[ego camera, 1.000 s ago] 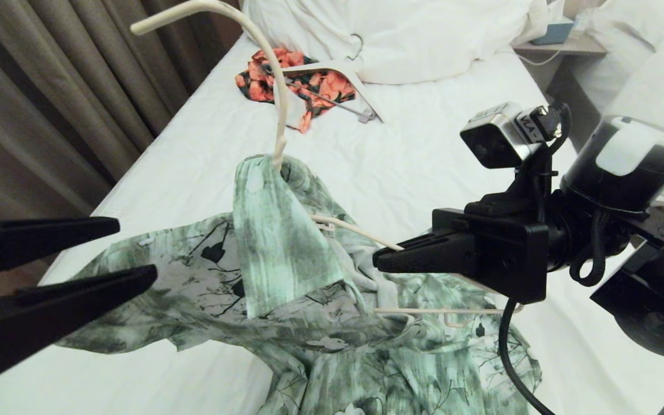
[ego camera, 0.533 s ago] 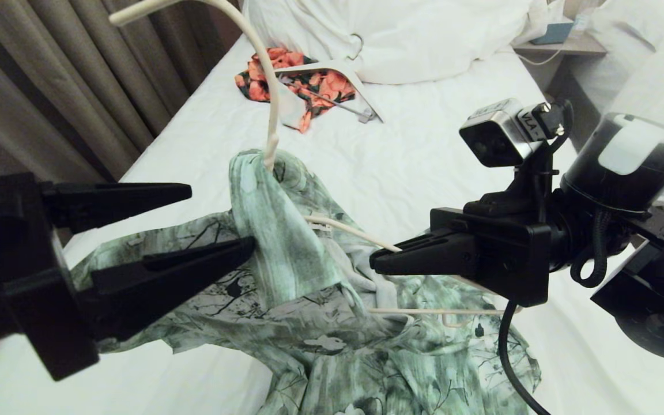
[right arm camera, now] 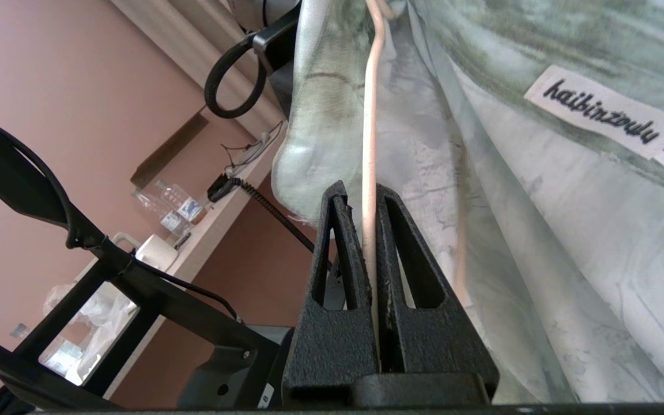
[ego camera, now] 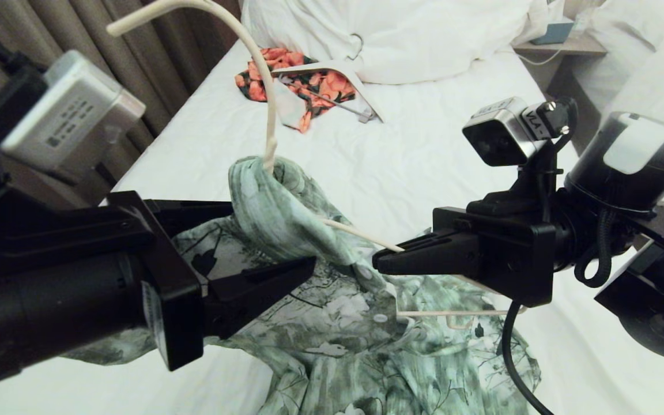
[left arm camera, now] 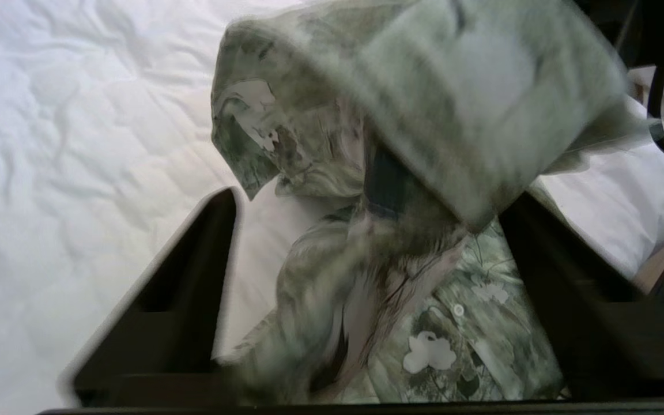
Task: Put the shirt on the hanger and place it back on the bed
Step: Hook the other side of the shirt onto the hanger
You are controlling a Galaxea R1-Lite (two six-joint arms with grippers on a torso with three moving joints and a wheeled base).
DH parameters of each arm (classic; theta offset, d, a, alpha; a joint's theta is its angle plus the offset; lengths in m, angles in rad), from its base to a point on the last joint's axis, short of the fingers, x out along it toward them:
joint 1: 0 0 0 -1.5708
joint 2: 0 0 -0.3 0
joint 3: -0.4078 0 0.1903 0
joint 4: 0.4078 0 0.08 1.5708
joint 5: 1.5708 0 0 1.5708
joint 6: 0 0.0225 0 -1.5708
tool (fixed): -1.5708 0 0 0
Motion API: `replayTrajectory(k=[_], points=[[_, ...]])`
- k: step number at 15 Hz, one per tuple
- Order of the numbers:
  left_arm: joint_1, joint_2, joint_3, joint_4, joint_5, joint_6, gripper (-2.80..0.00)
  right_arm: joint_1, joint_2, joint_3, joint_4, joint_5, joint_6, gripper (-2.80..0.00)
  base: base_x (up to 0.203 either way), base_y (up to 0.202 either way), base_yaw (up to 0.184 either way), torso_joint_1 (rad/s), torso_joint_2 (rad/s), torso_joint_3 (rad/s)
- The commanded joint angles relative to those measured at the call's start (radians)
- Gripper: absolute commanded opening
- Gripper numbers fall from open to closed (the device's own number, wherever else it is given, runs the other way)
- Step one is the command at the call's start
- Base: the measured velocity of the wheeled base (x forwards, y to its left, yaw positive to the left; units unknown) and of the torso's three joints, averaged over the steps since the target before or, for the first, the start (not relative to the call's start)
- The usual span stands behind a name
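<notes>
I am holding the hanger arm in my right gripper outside the shirt, so my left gripper should pinch the shirt's raised fold to free my right gripper for the shirt's edge.
The shirt, green-and-white with dark leaves, lies crumpled on the bed, one fold lifted over the hanger. This thin cream wire hanger has its hook high in the air. My right gripper is shut on one bare hanger arm and holds it off the sheet; the wire runs between its closed tips. My left gripper is open, its fingers on either side of the raised fold of shirt. The fabric hangs between the spread fingers without being pinched.
An orange-and-black floral garment with a thick white hanger lies further up the bed, below the white pillow and duvet. Curtains run along the left side. A nightstand and another white bed stand at right.
My left arm has swung in from the left edge, so its open fingers now straddle the raised shirt fold, which has bunched up. The right gripper and hanger have barely shifted.
</notes>
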Motion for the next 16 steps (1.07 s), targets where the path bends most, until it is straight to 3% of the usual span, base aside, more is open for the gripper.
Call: replayTrajectory(k=[1, 12, 13, 16], points=[[0.013, 0.023, 0.001, 0.0, -0.019, 0.001, -2.8, 0.0, -0.001, -0.001, -0.007, 0.006, 0.003, -2.8, 0.0, 0.0, 0.0, 0.0, 0.0, 0.0], [0.012, 0.011, 0.007, -0.001, -0.024, 0.003, -2.8, -0.015, -0.006, -0.004, -0.01, 0.005, 0.001, -2.8, 0.0, 0.0, 0.0, 0.0, 0.0, 0.0], [0.012, 0.009, 0.006, -0.003, -0.024, 0.003, -2.8, -0.015, -0.007, -0.001, -0.012, 0.003, -0.004, 0.0, 0.0, 0.0, 0.0, 0.0, 0.0, 0.0], [0.012, 0.006, 0.004, -0.042, -0.024, 0.003, -2.8, -0.018, -0.013, -0.001, -0.007, -0.002, -0.002, 0.0, 0.0, 0.0, 0.0, 0.0, 0.0, 0.0]])
